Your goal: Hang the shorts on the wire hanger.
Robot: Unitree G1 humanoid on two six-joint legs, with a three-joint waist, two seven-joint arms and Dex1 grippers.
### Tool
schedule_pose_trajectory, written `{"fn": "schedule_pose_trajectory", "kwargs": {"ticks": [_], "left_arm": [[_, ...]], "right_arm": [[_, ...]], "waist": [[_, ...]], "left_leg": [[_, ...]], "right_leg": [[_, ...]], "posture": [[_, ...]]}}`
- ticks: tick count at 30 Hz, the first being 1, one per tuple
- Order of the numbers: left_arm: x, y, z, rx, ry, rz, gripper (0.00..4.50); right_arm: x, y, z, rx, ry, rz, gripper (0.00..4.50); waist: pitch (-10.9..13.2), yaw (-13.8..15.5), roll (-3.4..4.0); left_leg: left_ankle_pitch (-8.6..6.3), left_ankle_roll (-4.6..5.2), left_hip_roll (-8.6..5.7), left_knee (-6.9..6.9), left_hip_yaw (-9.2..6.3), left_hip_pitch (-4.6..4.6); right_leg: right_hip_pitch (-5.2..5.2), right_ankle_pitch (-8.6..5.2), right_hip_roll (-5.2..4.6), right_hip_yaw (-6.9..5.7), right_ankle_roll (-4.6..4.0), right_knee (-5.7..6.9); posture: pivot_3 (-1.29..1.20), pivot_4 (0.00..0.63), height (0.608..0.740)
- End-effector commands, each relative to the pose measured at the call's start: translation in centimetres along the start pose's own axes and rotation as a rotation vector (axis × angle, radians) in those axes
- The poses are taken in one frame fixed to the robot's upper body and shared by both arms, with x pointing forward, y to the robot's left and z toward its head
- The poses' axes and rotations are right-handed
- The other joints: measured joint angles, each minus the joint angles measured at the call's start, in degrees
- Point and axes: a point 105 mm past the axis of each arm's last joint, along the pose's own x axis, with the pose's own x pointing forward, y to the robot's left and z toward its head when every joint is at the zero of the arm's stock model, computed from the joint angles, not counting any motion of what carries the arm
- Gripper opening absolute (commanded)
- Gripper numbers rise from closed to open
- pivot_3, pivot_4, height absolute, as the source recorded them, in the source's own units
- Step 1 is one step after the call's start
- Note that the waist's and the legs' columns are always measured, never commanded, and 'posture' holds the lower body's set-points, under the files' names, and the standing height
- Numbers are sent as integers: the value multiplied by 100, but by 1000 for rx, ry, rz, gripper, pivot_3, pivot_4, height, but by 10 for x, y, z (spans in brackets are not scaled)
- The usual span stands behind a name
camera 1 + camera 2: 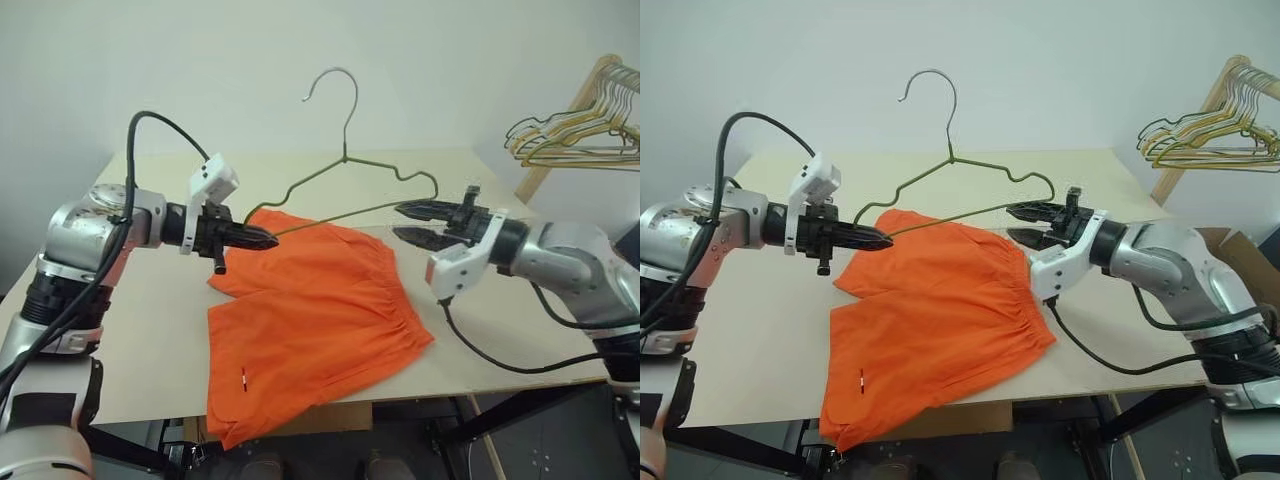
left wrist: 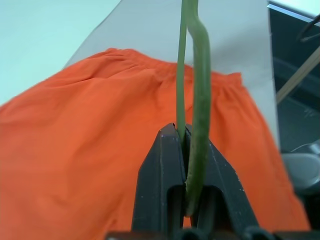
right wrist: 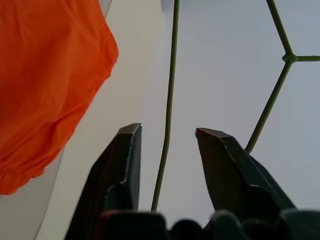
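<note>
The shorts' waistband (image 1: 405, 300) faces my right gripper while my left gripper holds the hanger, so my right gripper should grab the hanger's free corner (image 1: 433, 191) before threading the waistband.
The orange shorts (image 1: 310, 310) lie flat on the table, one leg hanging over the front edge. Above their far edge, the grey-green wire hanger (image 1: 345, 160) is held upright, hook up. My left gripper (image 1: 265, 238) is shut on the hanger's left corner; in the left wrist view the wire (image 2: 200, 75) is pinched between the fingertips (image 2: 170, 145) over the shorts (image 2: 75, 150). My right gripper (image 1: 402, 222) is open at the hanger's right end. In the right wrist view the bottom wire (image 3: 170, 100) runs between the spread fingers (image 3: 127, 150), touching neither.
The pale table (image 1: 150, 330) carries the shorts; its front edge is close to me. At the far right a bunch of gold wire hangers (image 1: 575, 135) hangs on a wooden rack (image 1: 590, 85). Cables trail from both wrists.
</note>
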Motion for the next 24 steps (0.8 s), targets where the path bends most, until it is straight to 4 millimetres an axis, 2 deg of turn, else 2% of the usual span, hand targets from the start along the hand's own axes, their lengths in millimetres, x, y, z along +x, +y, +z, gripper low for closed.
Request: {"fn": "schedule_pose_trajectory", "kwargs": {"ticks": [1, 4, 6, 8, 12, 15, 18, 21, 24], "left_arm": [[-5, 2, -5, 164, 56, 43, 0], [-5, -2, -12, 277, 72, 15, 0], [-4, -4, -9, 299, 42, 1, 0], [-1, -6, -4, 305, 12, -12, 0], [5, -13, 0, 321, -19, -40, 0], [5, -16, 1, 324, -25, -50, 0], [6, -16, 2, 326, -26, -49, 0], [6, -16, 2, 328, -25, -49, 0], [6, -17, 0, 340, -14, -54, 0]], "right_arm": [[-14, -10, 6, 139, -60, 46, 3512], [-27, -12, 5, 505, -61, 196, 4483], [-31, -18, 2, 731, -51, 282, 4483], [-28, -25, -9, 865, 4, 313, 4483], [-14, -23, -27, 924, 83, 391, 4483], [-7, -12, -34, 901, 147, 445, 4483], [1, 0, -33, 925, 164, 529, 4483], [9, 2, -37, 936, 204, 537, 3871], [11, 3, -38, 923, 223, 544, 2930]], "waist": [[0, 1, 0], [0, 12, 0], [0, 24, 1], [-1, 19, 3], [-3, 24, 2], [-2, 35, 3], [-2, 67, 3], [-2, 84, 3], [-2, 133, 3]], "left_leg": [[-1, 2, -1, 1, 2, 1], [-3, 4, 3, 4, 2, 1], [-4, 6, 21, 11, 1, -2], [-5, 8, 32, 16, 3, -2], [-6, 9, 35, 15, 7, 6], [-6, 9, 34, 14, 9, -6], [-5, 8, 30, 22, 11, -28], [-5, 8, 30, 28, 15, -34], [-5, 8, 31, 28, 15, -34]], "right_leg": [[1, 0, -1, 2, 0, 0], [2, 0, -1, 2, 0, 1], [3, 1, -1, -4, -2, 2], [4, 4, 2, -6, -7, 4], [3, 5, 20, -9, -9, 8], [-7, 5, 23, -10, -8, 8], [-29, 6, 20, -8, -7, 14], [-38, 7, 20, -3, -6, 19], [-39, 7, 20, -4, -6, 19]], "posture": [[37, 0, 740], [43, 0, 740], [43, 0, 740], [44, 0, 740], [51, 0, 740], [55, 0, 740], [59, 0, 740], [64, 0, 740], [70, 0, 740]]}}
